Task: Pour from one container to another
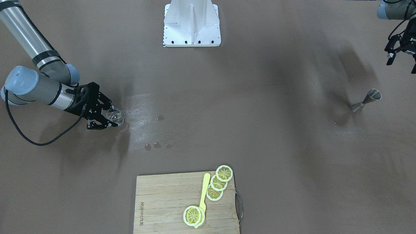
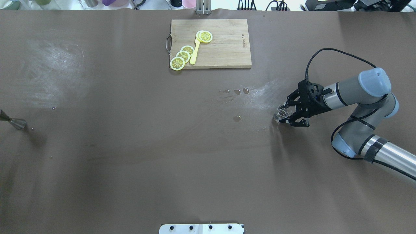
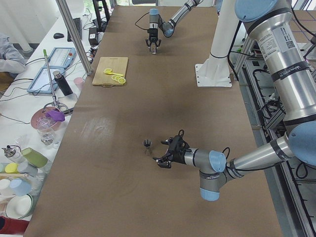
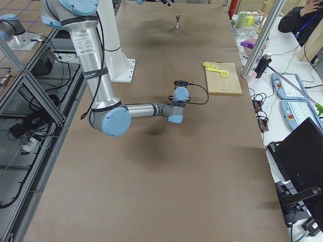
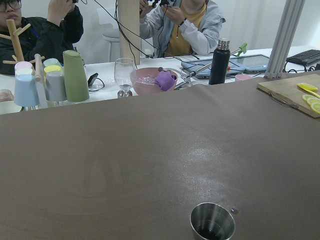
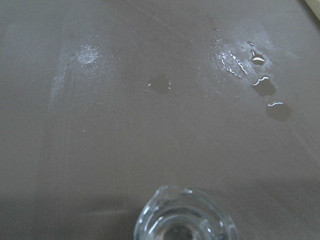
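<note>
The robot should expect some liquid to spill beside the steel jigger when it pours from the glass, because small puddles wet the brown table.
A small clear glass with a spout stands on the brown table. My right gripper is shut on the glass, one finger on each side of it. The right wrist view shows its rim at the bottom edge. A steel jigger stands upright at the other end of the table. My left gripper hangs open a short way from the jigger and holds nothing. The jigger's mouth shows low in the left wrist view.
A wooden cutting board with lemon slices and a yellow utensil lies at the table's far edge. Small puddles wet the cloth left of the glass. Cups, a bowl and operators are beyond the far edge.
</note>
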`<state>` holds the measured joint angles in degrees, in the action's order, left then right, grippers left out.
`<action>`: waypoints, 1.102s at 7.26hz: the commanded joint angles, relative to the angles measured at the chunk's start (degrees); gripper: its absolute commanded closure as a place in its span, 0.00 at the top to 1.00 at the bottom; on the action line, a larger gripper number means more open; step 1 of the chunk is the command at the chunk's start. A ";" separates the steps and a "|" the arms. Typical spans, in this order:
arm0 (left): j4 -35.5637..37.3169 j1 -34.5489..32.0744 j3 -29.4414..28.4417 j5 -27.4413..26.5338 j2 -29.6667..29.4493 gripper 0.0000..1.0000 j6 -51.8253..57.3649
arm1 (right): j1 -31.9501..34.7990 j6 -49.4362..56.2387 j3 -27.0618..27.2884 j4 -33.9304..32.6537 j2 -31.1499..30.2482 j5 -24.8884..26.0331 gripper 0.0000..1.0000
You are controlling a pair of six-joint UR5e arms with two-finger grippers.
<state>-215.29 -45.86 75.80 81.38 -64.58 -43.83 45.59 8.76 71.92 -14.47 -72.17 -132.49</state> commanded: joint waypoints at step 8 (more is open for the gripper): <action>-1.10 49.60 -2.14 -62.70 0.59 0.98 -4.16 | 11.00 8.75 0.51 -0.38 -0.34 -2.60 0.00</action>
<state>-216.49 -1.36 74.59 24.71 -63.77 -47.51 54.87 12.04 72.82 -14.69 -72.49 -134.65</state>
